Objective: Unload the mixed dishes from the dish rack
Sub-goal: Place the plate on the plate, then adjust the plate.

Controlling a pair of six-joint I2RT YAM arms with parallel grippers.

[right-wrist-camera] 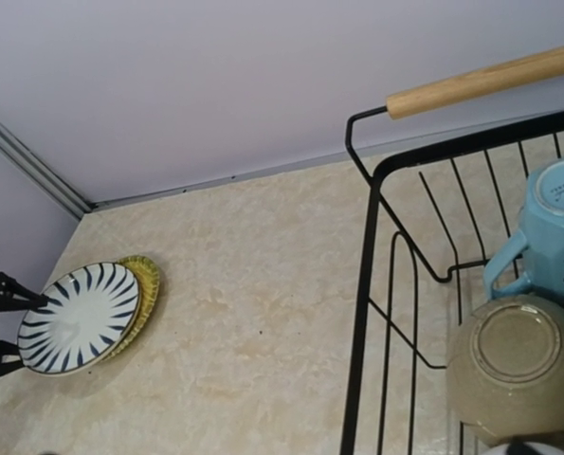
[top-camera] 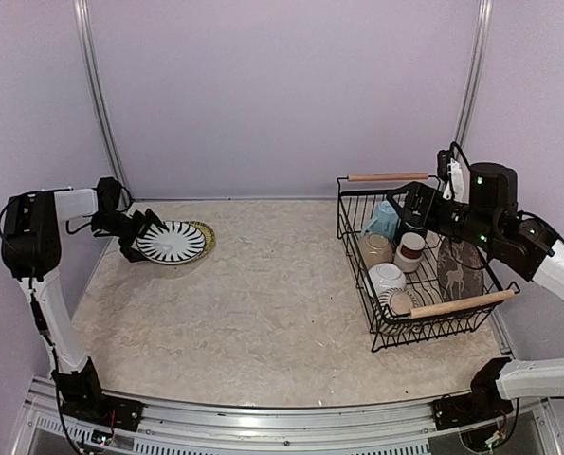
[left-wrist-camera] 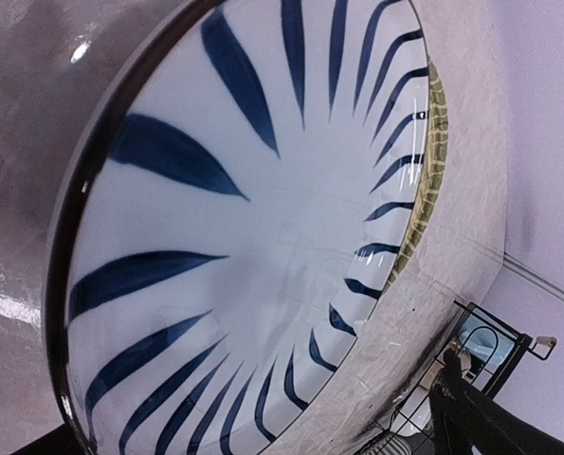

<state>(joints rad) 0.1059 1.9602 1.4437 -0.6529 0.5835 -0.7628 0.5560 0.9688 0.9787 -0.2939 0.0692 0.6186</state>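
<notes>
My left gripper is to move the striped plate (top-camera: 172,243) squarely over the yellow plate's edge (top-camera: 209,237), which sticks out from under it, before I unload more.
The blue-and-white striped plate (top-camera: 172,242) lies at the far left of the table on top of a yellow plate (top-camera: 204,232). It fills the left wrist view (left-wrist-camera: 244,237). My left gripper (top-camera: 141,230) is at the plate's left rim and looks open. The dish rack (top-camera: 357,265) stands at the right. It holds a light blue mug (top-camera: 384,220), a brown cup turned upside down (top-camera: 376,248), a brown-white cup (top-camera: 411,248), a white bowl (top-camera: 386,277), a striped grey mug (top-camera: 398,301) and the dark deer-pattern plate (top-camera: 460,268). My right gripper (top-camera: 409,204) hovers over the rack's far side, its jaws hidden.
The rack's wooden handles are at its far edge (top-camera: 388,177) and near edge (top-camera: 462,303). The right wrist view shows the rack's left wall (right-wrist-camera: 362,313), the blue mug (right-wrist-camera: 552,227) and the brown cup (right-wrist-camera: 514,365). Walls close in the table at the back and sides.
</notes>
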